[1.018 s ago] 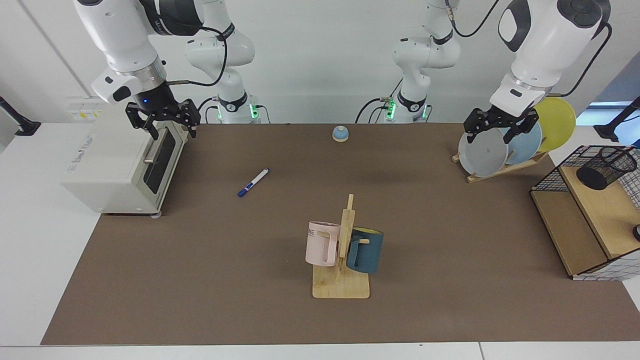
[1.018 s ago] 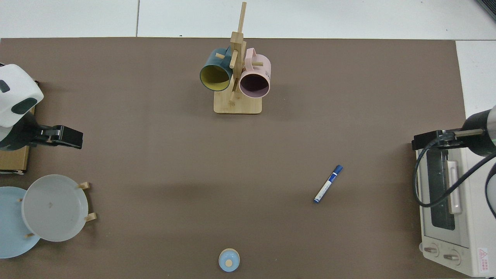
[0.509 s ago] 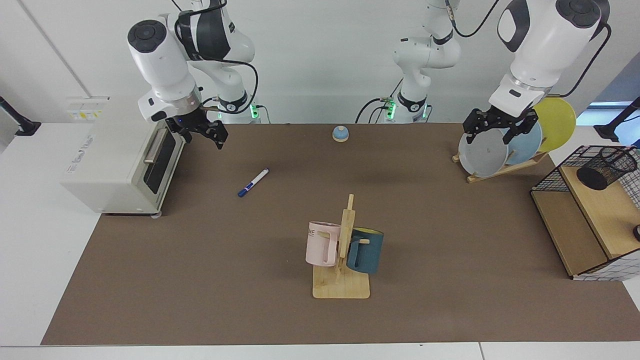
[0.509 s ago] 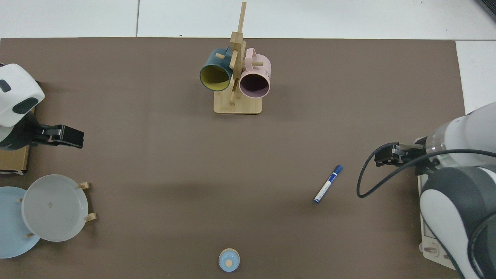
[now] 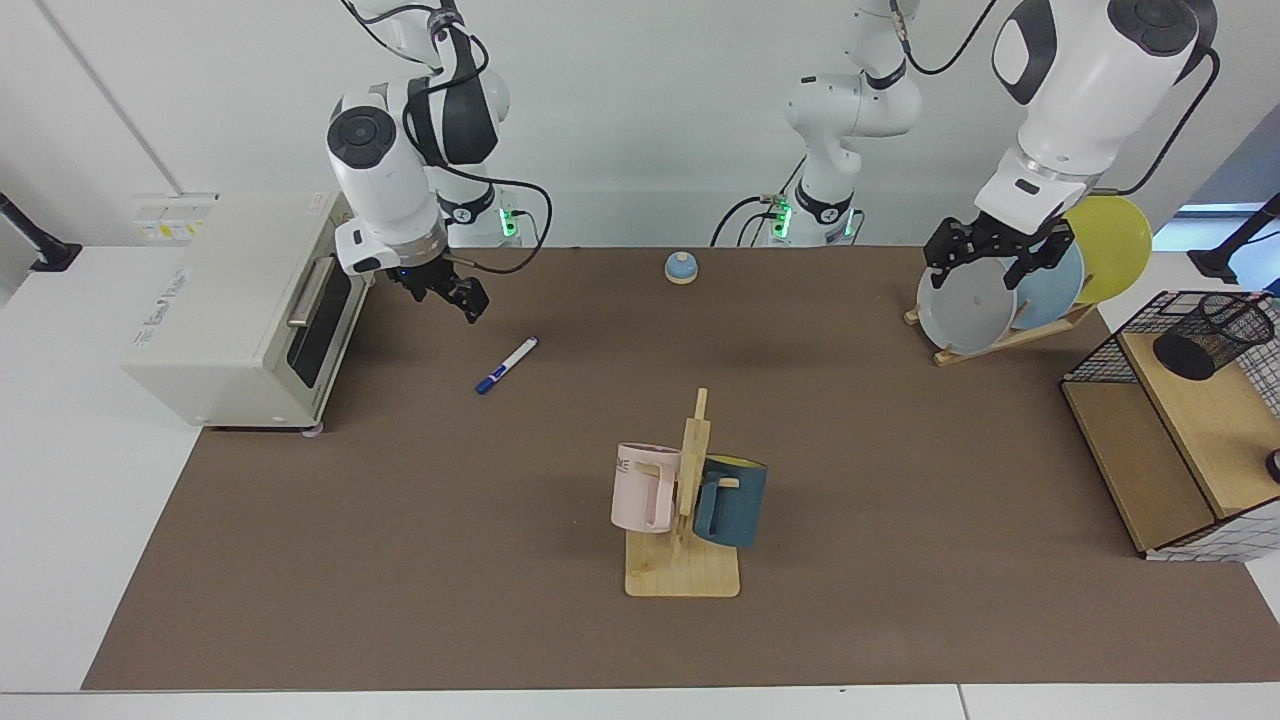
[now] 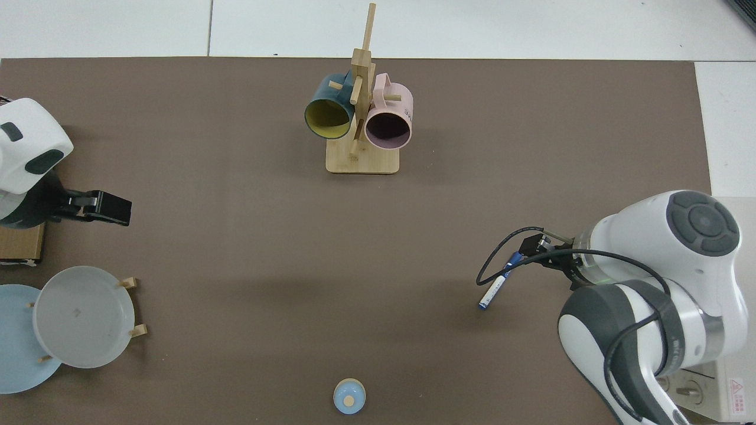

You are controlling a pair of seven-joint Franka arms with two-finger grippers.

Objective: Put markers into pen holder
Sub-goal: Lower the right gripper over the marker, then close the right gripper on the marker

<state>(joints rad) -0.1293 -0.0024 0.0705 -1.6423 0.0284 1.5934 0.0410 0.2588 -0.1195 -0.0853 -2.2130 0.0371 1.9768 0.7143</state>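
My left gripper will pull the marker point(image 5: 506, 366) from my right gripper, and the marker should stay in one piece because the blue cap point(image 5: 486, 384) sits closed against its white body.
The marker point(image 5: 507, 365), white with a blue cap, lies flat on the brown mat point(image 5: 400, 520) left of centre; in the top view the marker point(image 6: 496, 287) is at the right. My right gripper point(image 5: 455, 297) hangs open just behind and above it, close to its capped end point(image 6: 515, 258), not touching. The black mesh pen holder point(image 5: 1212, 335) stands upright on the wooden shelf point(image 5: 1190, 420) at the far right. My left gripper point(image 5: 992, 262) waits open above the plate rack and shows at the left of the top view point(image 6: 109, 208).
A white toaster oven point(image 5: 240, 320) stands left of the marker. A wooden mug rack point(image 5: 685, 560) with a pink and a teal mug is at front centre. Plates point(image 5: 965, 305) lean in a rack at back right. A small blue bell point(image 5: 681, 267) sits at the back.
My right arm has swung from above the toaster oven out over the mat and down toward the marker. The left arm has barely moved. The marker lies where it was.
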